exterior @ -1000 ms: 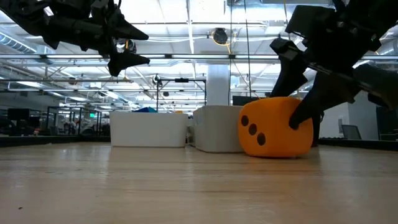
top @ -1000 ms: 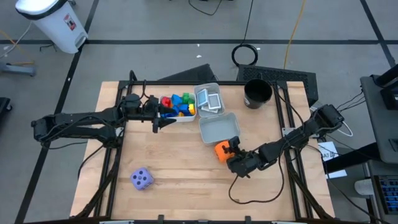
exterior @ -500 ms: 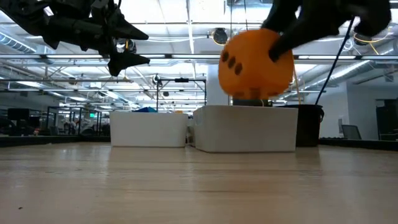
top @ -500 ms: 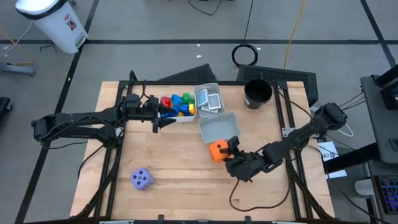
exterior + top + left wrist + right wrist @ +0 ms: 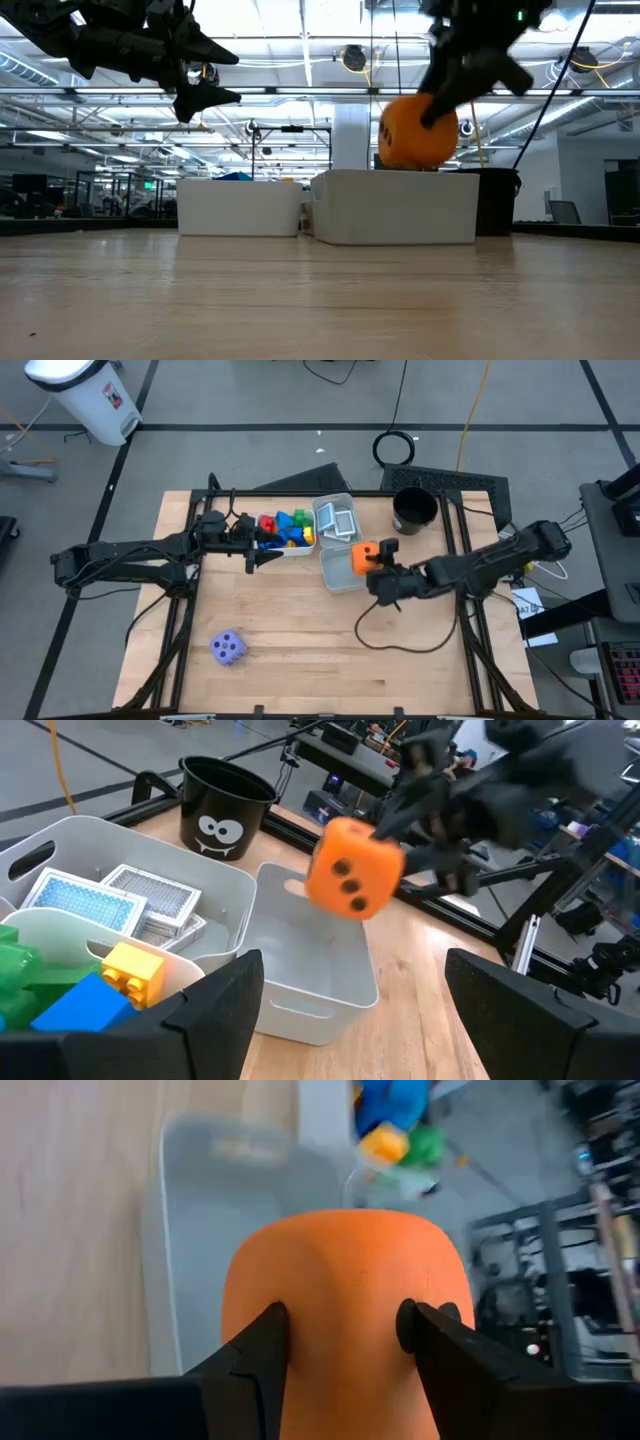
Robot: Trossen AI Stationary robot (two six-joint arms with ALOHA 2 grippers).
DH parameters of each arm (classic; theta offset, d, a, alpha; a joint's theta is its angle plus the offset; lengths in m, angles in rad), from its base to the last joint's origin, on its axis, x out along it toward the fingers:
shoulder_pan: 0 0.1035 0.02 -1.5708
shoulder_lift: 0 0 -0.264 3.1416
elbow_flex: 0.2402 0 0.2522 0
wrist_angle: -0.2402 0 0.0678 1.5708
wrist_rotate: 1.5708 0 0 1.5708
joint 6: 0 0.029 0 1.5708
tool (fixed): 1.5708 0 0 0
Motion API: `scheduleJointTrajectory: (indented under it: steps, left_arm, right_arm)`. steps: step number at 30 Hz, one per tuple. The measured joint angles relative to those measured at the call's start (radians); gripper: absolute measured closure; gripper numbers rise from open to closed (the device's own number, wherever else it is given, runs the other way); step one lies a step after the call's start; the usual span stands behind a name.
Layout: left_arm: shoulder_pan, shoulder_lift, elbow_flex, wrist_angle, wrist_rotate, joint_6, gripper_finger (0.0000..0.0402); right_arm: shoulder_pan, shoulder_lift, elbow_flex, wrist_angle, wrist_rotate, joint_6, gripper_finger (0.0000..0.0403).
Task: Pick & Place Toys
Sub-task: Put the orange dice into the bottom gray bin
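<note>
My right gripper is holding the orange die (image 5: 363, 557) above the rim of the empty grey bin (image 5: 340, 571), so I should go on lowering the die until it is inside the bin and then let it go.
My right gripper (image 5: 373, 564) is shut on the orange die (image 5: 363, 557), which hangs over the right part of the empty grey bin (image 5: 340, 572). The die also shows in the low view (image 5: 416, 131) and the left wrist view (image 5: 353, 880). The purple die (image 5: 228, 648) rests on the table at the near left. Coloured blocks (image 5: 285, 528) lie in a white bin, and white cards (image 5: 337, 520) lie in the bin beside it. My left gripper (image 5: 262, 550) is open and empty, hovering by the block bin's near edge. My right gripper pinches the orange die by two opposite faces (image 5: 300, 1330) between its two fingers (image 5: 262, 1342). The fingers come at a slant from the table's right. The die is lifted clear, above the grey bin's rim.
A black cup (image 5: 414, 510) stands at the far right of the table. The three bins sit together at the far middle. Bare wood lies across the near half of the table. A black cable (image 5: 400, 645) loops on the table below my right arm.
My right gripper has lifted the orange die off the table and carried it up and toward the far edge, from in front of the grey bin to above it. The die has turned in the hold. The right arm has swung toward the far edge.
</note>
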Motion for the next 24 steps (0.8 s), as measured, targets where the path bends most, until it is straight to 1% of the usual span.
scheduleJointTrajectory:
  steps: [3, 7, 10, 15, 20, 24]
  left_arm:
    - [0.000, 0.000, 0.000, 0.000, 0.000, 0.000, 0.0082]
    - [0.000, 0.000, 0.000, 0.000, 0.000, 0.001, 0.0082]
    - [0.000, 0.000, 0.000, 0.000, 0.000, 0.001, 0.0082]
    - [0.000, 0.000, 0.000, 0.000, 0.000, 0.002, 0.0082]
    - [0.000, 0.000, 0.000, 0.000, 0.000, 0.002, 0.0082]
    - [0.000, 0.000, 0.000, 0.000, 0.000, 0.002, 0.0082]
  right_arm:
    - [-0.062, 0.000, -0.080, 0.086, -0.068, -0.051, 0.0246]
    - [-0.127, -0.001, -0.180, 0.164, -0.107, -0.086, 0.0246]
    - [-0.150, -0.002, -0.224, 0.195, -0.131, -0.088, 0.0246]
    - [-0.156, -0.001, -0.266, 0.207, -0.130, -0.095, 0.0243]
    - [-0.156, -0.001, -0.278, 0.249, -0.131, -0.096, 0.0220]
    - [-0.156, -0.002, -0.278, 0.267, -0.127, -0.074, 0.0187]
